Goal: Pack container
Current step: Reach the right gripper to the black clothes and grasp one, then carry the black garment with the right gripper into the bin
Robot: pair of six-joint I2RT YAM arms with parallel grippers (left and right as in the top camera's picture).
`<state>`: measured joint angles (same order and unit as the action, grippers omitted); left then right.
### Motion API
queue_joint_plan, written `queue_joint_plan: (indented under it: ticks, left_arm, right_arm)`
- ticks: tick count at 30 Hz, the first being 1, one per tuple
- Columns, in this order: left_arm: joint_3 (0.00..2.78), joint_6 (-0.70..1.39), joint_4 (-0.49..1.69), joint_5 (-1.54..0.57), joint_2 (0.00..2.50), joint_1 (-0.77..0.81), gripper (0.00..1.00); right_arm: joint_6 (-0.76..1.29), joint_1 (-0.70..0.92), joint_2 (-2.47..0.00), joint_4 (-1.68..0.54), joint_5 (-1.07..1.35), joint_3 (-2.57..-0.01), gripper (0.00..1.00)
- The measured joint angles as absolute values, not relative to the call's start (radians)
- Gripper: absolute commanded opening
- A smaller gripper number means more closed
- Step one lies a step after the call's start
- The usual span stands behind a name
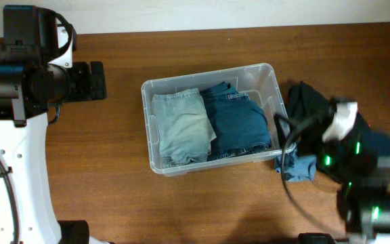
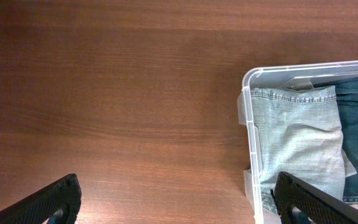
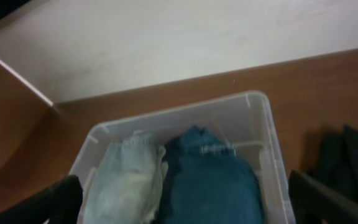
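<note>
The container sits slanted against the small blue cloth (image 1: 296,165), so next I push the container (image 1: 271,93) square and clear with my right gripper before packing the black garment.
The clear plastic container (image 1: 208,73) stands in the middle of the table. It holds folded light denim (image 1: 181,125) on its left and folded dark blue jeans (image 1: 239,122) on its right. My left gripper (image 1: 97,80) is open and empty, over bare table left of the container. In the left wrist view the gripper (image 2: 179,202) spans the container's left rim (image 2: 247,124) and the light denim (image 2: 297,137). My right gripper (image 3: 185,205) is open and empty, above the container (image 3: 166,115), the light denim (image 3: 126,180) and the dark jeans (image 3: 210,180).
A black garment (image 1: 307,102) lies on the table right of the container, also in the right wrist view (image 3: 347,155). A small blue cloth (image 1: 298,166) lies by the container's front right corner, partly under my right arm (image 1: 347,146). A pale wall borders the table's far edge.
</note>
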<state>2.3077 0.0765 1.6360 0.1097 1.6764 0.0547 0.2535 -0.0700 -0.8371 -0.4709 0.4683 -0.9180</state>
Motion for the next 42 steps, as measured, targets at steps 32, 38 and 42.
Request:
queue_joint_plan:
  ticks: [32,38,42]
  left_arm:
    - [2.308,0.076,1.636,0.109,1.676,0.055,0.99]
    - [2.308,0.076,1.636,0.109,1.676,0.055,0.99]
    - [2.308,0.076,1.636,0.109,1.676,0.055,0.99]
  right_arm:
    - [0.181,0.028,-1.853,-1.046,0.382,-1.452,0.04]
    - [0.21,0.033,-1.853,-1.017,0.425,-1.452,0.36]
    - [0.214,-0.11,-1.836,-1.009,0.437,-1.473,0.99]
